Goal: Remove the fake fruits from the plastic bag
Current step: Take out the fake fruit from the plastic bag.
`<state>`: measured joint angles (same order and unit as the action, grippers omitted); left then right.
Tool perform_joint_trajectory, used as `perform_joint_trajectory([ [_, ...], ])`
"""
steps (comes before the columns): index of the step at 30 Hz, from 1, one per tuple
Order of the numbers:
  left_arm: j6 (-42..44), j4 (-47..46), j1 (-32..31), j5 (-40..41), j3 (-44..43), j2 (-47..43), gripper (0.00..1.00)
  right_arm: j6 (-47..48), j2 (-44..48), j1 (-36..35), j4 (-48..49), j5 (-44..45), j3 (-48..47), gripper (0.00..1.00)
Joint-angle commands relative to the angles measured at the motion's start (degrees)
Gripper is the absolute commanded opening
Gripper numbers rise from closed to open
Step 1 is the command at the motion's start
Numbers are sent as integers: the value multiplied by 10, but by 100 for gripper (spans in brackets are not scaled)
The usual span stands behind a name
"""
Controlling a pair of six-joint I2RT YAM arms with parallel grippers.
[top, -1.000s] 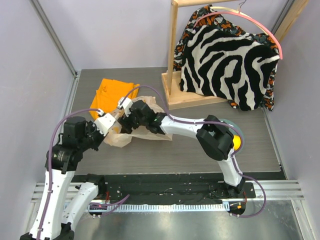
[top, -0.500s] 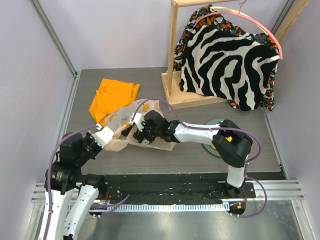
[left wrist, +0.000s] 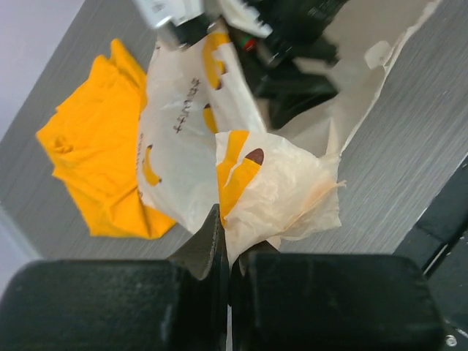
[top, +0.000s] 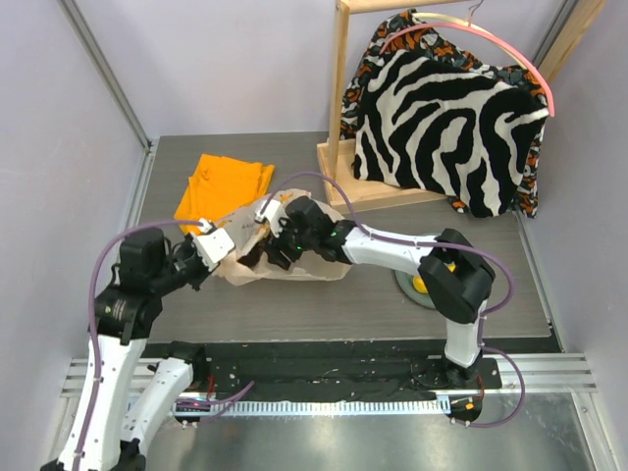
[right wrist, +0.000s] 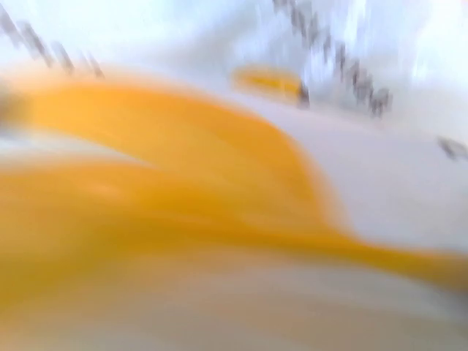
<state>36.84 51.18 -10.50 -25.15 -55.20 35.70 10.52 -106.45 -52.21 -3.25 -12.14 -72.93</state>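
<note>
My left gripper is holding the bag's edge [top: 225,263]. The plastic bag [top: 312,267] will therefore stay back with its opening open when I pull out the hidden fruit.
The plastic bag [top: 304,257] lies crumpled left of the table's centre, beige-white with orange marks. My left gripper [top: 214,242] is shut on the bag's left edge; the left wrist view shows the plastic [left wrist: 274,194] pinched between the closed jaws [left wrist: 227,245]. My right gripper [top: 267,245] reaches into the bag's mouth, its fingertips hidden by plastic. The right wrist view is a blur of orange and white, with no fingers or fruit to make out. A yellow fruit [top: 420,286] lies on a grey plate [top: 404,285], partly behind the right arm. The other fruits are hidden.
A folded orange cloth [top: 221,184] lies just beyond the bag and also shows in the left wrist view [left wrist: 91,172]. A wooden rack [top: 339,118] with a zebra-patterned garment [top: 442,123] stands at the back right. Grey walls close in both sides.
The left gripper has moved away from the near edge, drawing the bag's left edge with it. The right gripper has shifted to the right and stays in the bag's mouth.
</note>
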Motion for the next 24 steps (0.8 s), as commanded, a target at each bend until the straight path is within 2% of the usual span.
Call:
perform_joint_trajectory([
  [1, -62, -16, -5, -60, -49, 41, 0, -34, -42, -6, 54, -25, -89, 64],
  [5, -91, -27, -10, -42, -48, 34, 0, -62, -76, -10, 68, -17, -120, 65],
  [9, -104, -29, -13, -17, -39, 22, 0, -96, -102, -16, 107, 75, -157, 73],
  [10, -105, -30, -13, -12, -38, 19, 0, -93, -110, -18, 99, 76, -168, 73],
  [15, -121, -37, -13, 0, -32, 17, 0, -96, -123, -21, 62, 87, -188, 68],
  [24, -121, -48, -13, 7, -17, 15, 0, -79, -147, -33, 59, 202, -164, 64],
])
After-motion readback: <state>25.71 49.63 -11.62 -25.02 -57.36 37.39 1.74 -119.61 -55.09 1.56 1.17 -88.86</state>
